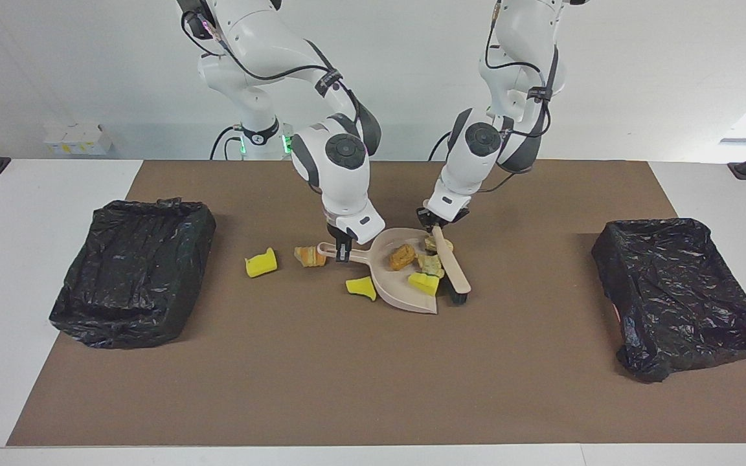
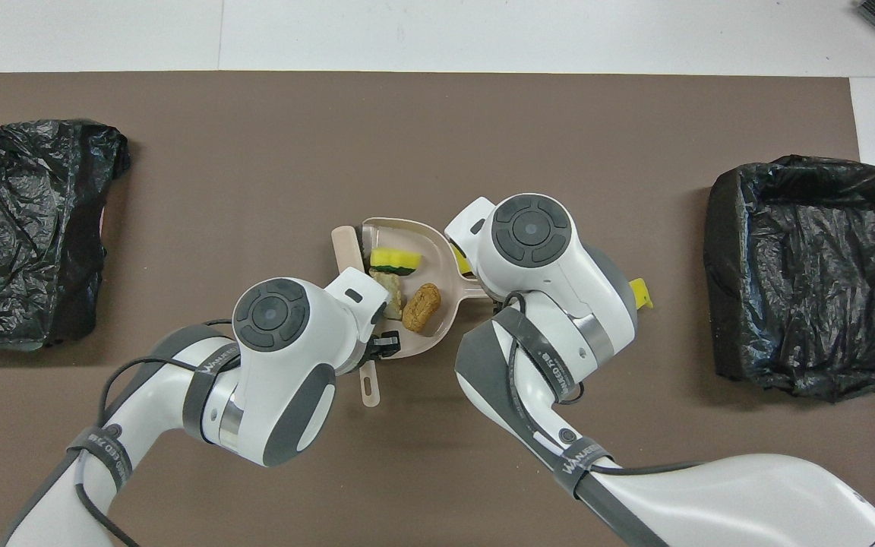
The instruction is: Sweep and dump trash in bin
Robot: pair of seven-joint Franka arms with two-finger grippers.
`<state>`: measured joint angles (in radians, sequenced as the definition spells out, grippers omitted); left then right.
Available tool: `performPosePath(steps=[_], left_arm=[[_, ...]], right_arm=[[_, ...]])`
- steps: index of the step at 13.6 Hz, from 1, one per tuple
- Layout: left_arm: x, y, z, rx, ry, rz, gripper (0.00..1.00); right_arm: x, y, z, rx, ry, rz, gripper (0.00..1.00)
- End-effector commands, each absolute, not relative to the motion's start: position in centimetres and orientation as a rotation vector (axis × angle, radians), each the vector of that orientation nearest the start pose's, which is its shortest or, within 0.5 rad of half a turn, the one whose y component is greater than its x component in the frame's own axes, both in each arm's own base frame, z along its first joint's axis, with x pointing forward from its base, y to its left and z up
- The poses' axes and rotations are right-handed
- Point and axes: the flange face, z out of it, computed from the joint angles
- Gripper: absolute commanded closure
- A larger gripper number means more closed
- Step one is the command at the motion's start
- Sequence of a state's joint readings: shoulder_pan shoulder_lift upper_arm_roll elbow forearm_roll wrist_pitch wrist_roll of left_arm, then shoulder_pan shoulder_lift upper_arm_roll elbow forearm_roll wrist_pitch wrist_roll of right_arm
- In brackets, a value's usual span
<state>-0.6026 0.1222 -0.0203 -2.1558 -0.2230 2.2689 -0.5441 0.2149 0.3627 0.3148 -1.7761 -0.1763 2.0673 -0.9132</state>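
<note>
I can see a piece of trash at the dustpan's opening point(image 1: 430, 243) by the brush's handle, past the bristles, so my left gripper should move back and bring the bristles behind that piece.
A beige dustpan point(image 1: 412, 294) lies at the middle of the mat. It holds a tan lump point(image 1: 402, 257), a pale lump point(image 1: 430, 264), a yellow wedge point(image 1: 423, 283) and one more piece by the brush. My right gripper point(image 1: 343, 251) is shut on the dustpan's handle. My left gripper point(image 1: 439, 223) is shut on the handle of the beige brush point(image 1: 452, 262), whose black bristles rest at the pan's mouth. Outside the pan lie a yellow chunk point(image 1: 261, 263), a croissant-like piece point(image 1: 309, 256) and a yellow piece point(image 1: 361, 288). In the overhead view the pan point(image 2: 437, 251) and brush point(image 2: 346, 247) show; my right gripper is hidden under its wrist.
A black bag-lined bin point(image 1: 133, 272) stands at the right arm's end of the table, and another point(image 1: 677, 291) at the left arm's end. Both show in the overhead view point(image 2: 810, 273) point(image 2: 23, 228). Brown mat point(image 1: 347, 375) lies bare farther from the robots than the pan.
</note>
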Motion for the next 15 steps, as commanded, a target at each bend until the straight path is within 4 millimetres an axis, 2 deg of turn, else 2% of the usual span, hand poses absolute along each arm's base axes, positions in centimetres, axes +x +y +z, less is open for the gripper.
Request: performPosePath(steps=[1,2,5,7,10,13,15], left_arm=[[45.3,-35.9,35.9,-3.315,-0.006,0.137,1.00],[45.6,-36.6,36.8,-3.329,0.006,0.117,1.00],[46.1,-36.0,39.3,-3.338,-0.029,0.111,1.00],[45.4,-34.5,40.4,-3.296,-0.044,0.214,1.00],[44.5,-31.1,39.9,-3.187,-0.133,0.426,1.00],[42.9,-29.4,38.8,-3.096,-0.284,0.445,1.00],[41.5,-28.3,37.9,-3.076,-0.319,0.445,1.00]], right_arm=[[55.6,29.8,36.3,-2.301,-2.182,0.084,1.00],[55.6,29.8,36.3,-2.300,-2.182,0.086,1.00],[56.2,28.6,36.2,-2.276,-2.206,0.095,1.00],[56.1,28.8,36.2,-2.286,-2.196,0.094,1.00],[55.9,29.2,36.3,-2.280,-2.203,0.097,1.00],[55.8,29.1,36.2,-2.277,-2.204,0.117,1.00],[55.6,28.9,36.3,-2.275,-2.208,0.141,1.00]])
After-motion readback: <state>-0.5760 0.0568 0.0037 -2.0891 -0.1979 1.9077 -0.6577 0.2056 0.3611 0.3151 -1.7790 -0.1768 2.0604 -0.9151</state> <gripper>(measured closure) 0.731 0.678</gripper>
